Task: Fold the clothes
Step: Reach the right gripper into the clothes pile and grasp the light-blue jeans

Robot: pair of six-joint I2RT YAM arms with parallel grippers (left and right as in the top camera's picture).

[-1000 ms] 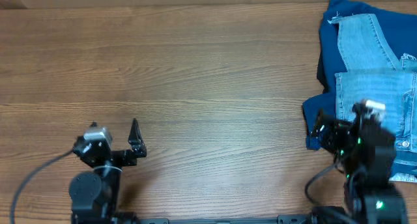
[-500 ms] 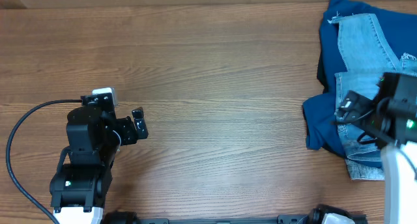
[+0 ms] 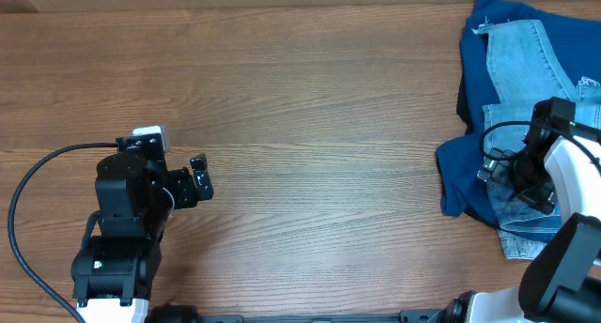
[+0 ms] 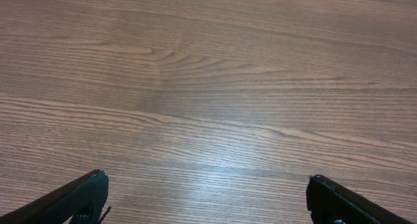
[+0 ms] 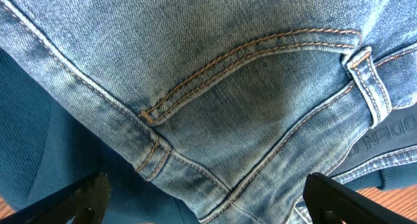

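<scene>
The robot's right gripper is hovering above the jeans' waistband (image 5: 280,168) on top of the dark blue garment, so it should move outward, pinch the pocket's side seam (image 5: 144,129) and pull the jeans clear.
The clothes, light-wash denim jeans (image 3: 519,65), lie bunched at the table's far right on top of a dark royal-blue garment (image 3: 462,165). My right gripper (image 3: 502,173) hovers over them, open. In the right wrist view the jeans (image 5: 260,87) fill the frame with an orange-stitched pocket seam and a belt loop; the right gripper (image 5: 208,195) has its two dark fingertips (image 5: 85,195) spread wide above the denim, with nothing between them. At the left, my left gripper (image 3: 200,177) is open over bare wood. The left wrist view shows that gripper (image 4: 205,198) empty.
The wooden table (image 3: 329,126) stretches between the two arms. The dark blue garment (image 5: 39,152) shows under the jeans' left edge. A black cable (image 3: 38,187) trails from the left arm.
The right arm has swung further out over the jeans, dropping closer to the denim. The left arm rose from its folded pose a second ago and has since held still.
</scene>
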